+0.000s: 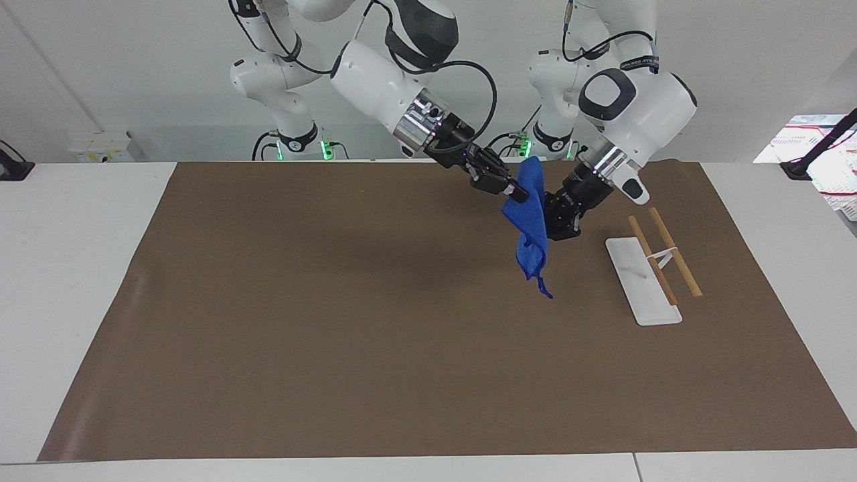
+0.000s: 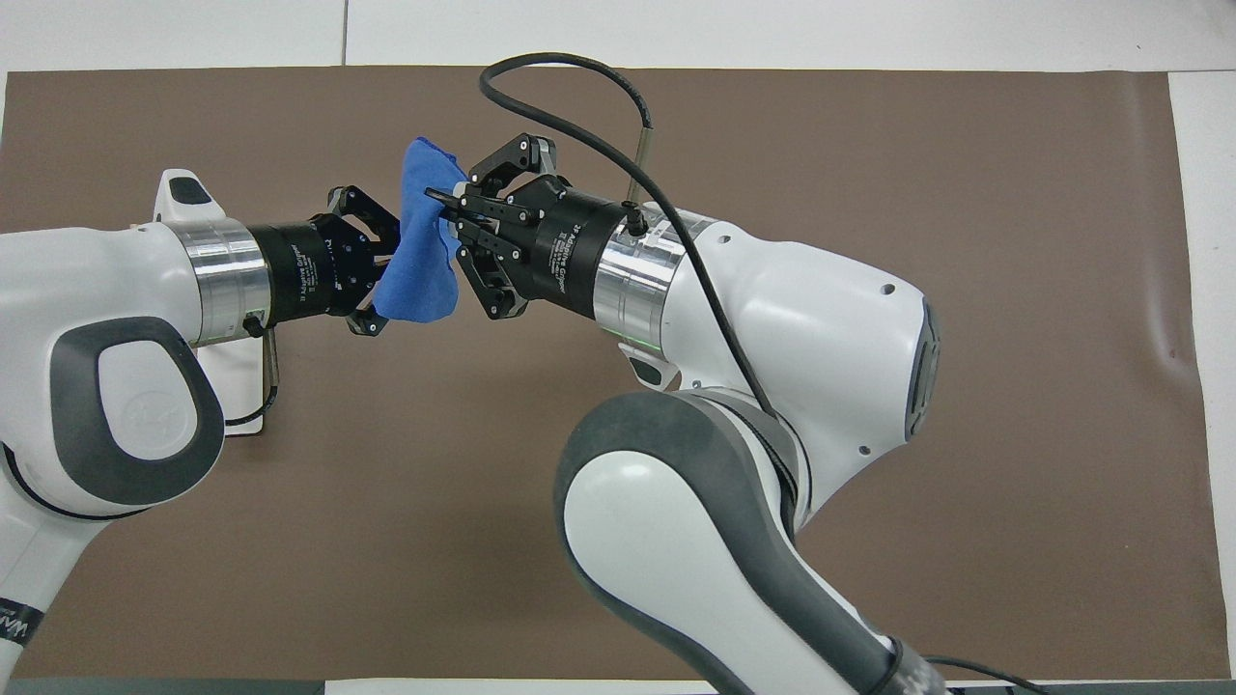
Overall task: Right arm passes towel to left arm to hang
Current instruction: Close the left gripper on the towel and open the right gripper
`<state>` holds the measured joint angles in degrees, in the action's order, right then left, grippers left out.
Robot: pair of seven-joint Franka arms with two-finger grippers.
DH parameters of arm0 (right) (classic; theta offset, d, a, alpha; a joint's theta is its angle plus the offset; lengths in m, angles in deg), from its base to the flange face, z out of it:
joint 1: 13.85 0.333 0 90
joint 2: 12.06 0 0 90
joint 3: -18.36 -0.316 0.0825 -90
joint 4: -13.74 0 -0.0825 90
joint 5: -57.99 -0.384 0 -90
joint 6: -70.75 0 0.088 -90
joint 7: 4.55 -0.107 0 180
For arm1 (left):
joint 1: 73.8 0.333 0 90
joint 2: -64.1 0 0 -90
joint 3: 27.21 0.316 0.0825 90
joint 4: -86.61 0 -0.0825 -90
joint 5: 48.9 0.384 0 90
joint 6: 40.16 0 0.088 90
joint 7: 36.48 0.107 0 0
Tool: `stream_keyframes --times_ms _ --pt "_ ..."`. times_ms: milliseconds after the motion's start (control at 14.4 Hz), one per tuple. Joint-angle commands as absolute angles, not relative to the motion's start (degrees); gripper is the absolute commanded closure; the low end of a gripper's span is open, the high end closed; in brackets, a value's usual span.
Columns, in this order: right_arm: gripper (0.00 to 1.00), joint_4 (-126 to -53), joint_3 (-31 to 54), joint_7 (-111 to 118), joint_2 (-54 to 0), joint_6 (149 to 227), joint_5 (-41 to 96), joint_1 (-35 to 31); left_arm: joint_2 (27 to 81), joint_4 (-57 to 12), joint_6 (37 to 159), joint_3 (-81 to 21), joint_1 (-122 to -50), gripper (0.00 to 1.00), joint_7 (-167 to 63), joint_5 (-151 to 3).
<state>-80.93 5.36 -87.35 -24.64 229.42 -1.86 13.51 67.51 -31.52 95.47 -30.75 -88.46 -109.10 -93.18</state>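
Note:
Both of the robot's grippers are closed on the towel [image 1: 529, 195], so the right gripper should open and move away before the left gripper takes the towel to the wooden rods.
The bright blue towel [image 1: 531, 227] [image 2: 420, 261] hangs in the air over the brown mat, with a short loop dangling at its lowest corner. My right gripper [image 1: 519, 194] [image 2: 442, 201], with the silver collar and a cable, is shut on the towel's upper edge. Facing it, my left gripper [image 1: 549, 219] [image 2: 384, 278] is shut on the towel's middle. Its fingertips are buried in the cloth. Both grippers are up over the mat, beside the rack.
A white rack base [image 1: 643, 281] with two raised wooden rods [image 1: 675, 261] stands on the brown mat [image 1: 335, 321] toward the left arm's end. In the overhead view the left arm covers most of the rack.

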Motion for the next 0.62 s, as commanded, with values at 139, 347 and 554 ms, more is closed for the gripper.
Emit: stream_keyframes --times_ms 139,347,554 --pt "0.00 -80.39 5.26 -83.41 -25.42 230.09 -2.13 12.78 68.41 -31.16 93.43 -30.64 -88.83 1.00 -109.08 -84.60" --pt "0.00 -80.92 5.79 -75.07 -25.24 230.27 -0.55 12.08 68.67 -31.16 93.26 -30.55 -88.56 1.00 -108.46 -84.23" --pt "0.00 -81.88 5.79 -69.61 -24.54 229.39 6.53 8.30 68.76 -30.90 93.26 -30.64 -88.74 1.00 -108.28 -77.84"
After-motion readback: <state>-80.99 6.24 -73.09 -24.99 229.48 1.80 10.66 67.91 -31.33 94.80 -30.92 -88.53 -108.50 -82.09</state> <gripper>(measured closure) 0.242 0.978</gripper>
